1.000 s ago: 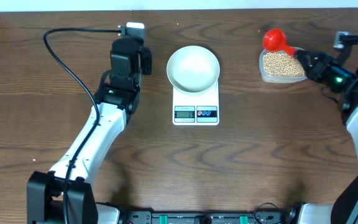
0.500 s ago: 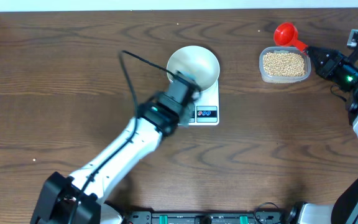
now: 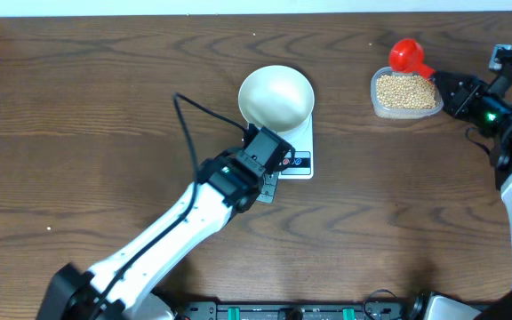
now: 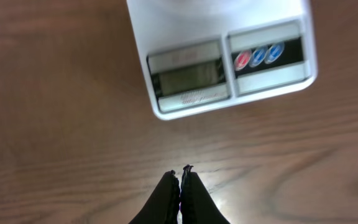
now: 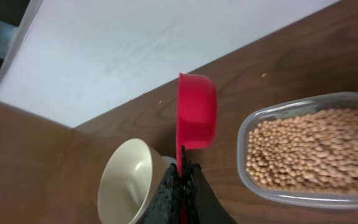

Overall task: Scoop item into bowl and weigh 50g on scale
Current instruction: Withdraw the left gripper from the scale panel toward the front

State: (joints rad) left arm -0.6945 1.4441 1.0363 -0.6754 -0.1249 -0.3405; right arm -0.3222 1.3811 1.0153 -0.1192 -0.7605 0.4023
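My left arm covers the scale's display [image 4: 190, 78] from above; that gripper should withdraw and open off the scale before weighing.
The white bowl [image 3: 276, 95] [image 5: 126, 186] stands on the white scale [image 3: 302, 164] [image 4: 222, 68], whose grey display and red and blue buttons face the front. My left gripper [image 3: 268, 184] [image 4: 180, 172] is shut with nothing in it. It hangs over the wood just in front of the scale, and its arm covers the display from above. The pale-tan item [image 3: 405, 91] [image 5: 316, 152] fills a clear tub. My right gripper [image 3: 437, 80] [image 5: 182, 171] is shut on the handle of a red scoop [image 3: 404, 53] [image 5: 197, 112], held over the tub's far edge.
The clear plastic tub [image 3: 376, 105] [image 5: 244, 158] sits at the back right of the brown wooden table. The table's far edge meets a white surface [image 5: 166, 37] just behind the scoop. The left arm's black cable [image 3: 185, 111] arcs up to the left of the scale.
The left arm swung from the table's back left over to the scale's front. The right gripper shifted the red scoop slightly near the tub's back corner.
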